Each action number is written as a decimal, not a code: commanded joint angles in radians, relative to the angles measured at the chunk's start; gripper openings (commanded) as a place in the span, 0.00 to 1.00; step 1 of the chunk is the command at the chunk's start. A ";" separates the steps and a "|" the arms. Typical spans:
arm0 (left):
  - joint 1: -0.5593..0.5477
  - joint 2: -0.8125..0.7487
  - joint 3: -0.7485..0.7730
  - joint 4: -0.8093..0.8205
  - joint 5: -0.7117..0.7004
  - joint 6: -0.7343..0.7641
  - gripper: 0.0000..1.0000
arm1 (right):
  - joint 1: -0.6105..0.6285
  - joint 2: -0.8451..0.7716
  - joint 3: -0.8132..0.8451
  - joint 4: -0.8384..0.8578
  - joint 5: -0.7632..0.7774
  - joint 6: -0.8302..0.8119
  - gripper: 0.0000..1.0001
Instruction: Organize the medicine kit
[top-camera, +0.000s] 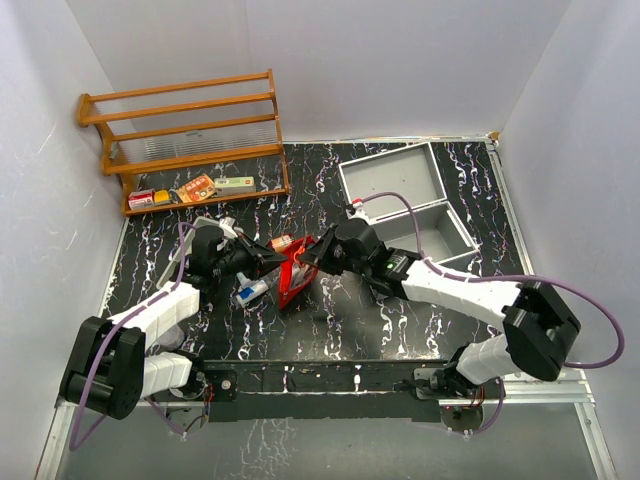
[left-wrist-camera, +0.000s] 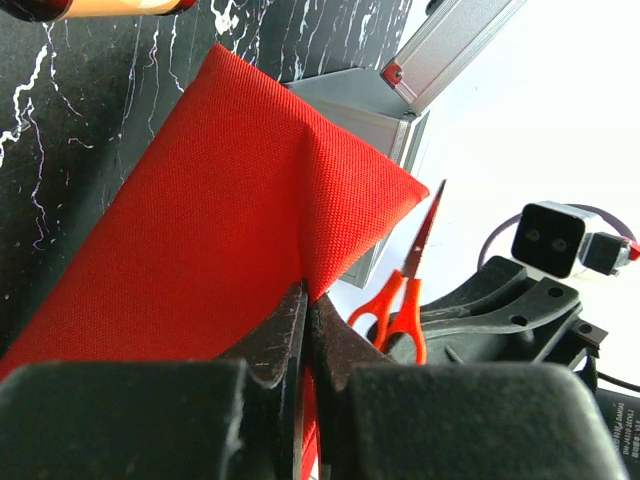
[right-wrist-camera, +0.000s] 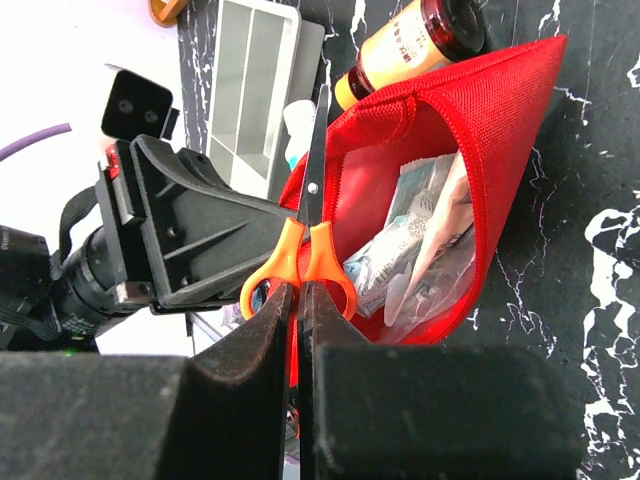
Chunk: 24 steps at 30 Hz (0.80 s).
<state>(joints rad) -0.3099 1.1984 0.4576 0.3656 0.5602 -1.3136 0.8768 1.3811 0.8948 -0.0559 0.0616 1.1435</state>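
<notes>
I should keep lowering the orange loops toward the packets (right-wrist-camera: 415, 245) with my right gripper and let go there, because the red pouch's opening (right-wrist-camera: 385, 180) is wide open below the scissors.
A red fabric pouch (top-camera: 295, 282) stands open on the black marbled table, with paper and plastic packets (right-wrist-camera: 420, 240) inside. My left gripper (left-wrist-camera: 307, 295) is shut on a fold of the pouch (left-wrist-camera: 220, 200) and holds it from the left. Facing it, my right gripper (right-wrist-camera: 297, 290) is shut on orange-handled scissors (right-wrist-camera: 312, 250), pinching where the two loops meet. The blade points away over the pouch's mouth (right-wrist-camera: 400, 130). The medicine kit (top-camera: 440, 230), a silver-grey metal case, lies open at the back right with its lid (top-camera: 390, 170) folded back.
An amber bottle (right-wrist-camera: 420, 35) lies just behind the pouch, and a blue-and-white tube (top-camera: 250, 292) lies to its left. A grey divided tray (right-wrist-camera: 255, 90) sits beyond my left gripper. A wooden rack (top-camera: 180, 130) with small boxes stands at the back left.
</notes>
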 joint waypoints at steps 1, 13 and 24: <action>-0.004 -0.016 -0.007 0.031 0.024 -0.010 0.00 | 0.020 0.029 0.005 0.112 -0.008 0.062 0.00; -0.003 -0.020 -0.007 0.030 0.029 -0.011 0.00 | 0.039 0.115 0.007 0.099 0.002 0.113 0.00; -0.003 -0.023 -0.007 0.025 0.030 -0.006 0.00 | 0.038 0.105 0.033 0.026 -0.014 0.100 0.19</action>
<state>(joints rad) -0.3099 1.1992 0.4561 0.3637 0.5613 -1.3193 0.9100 1.4929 0.8879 -0.0166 0.0525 1.2579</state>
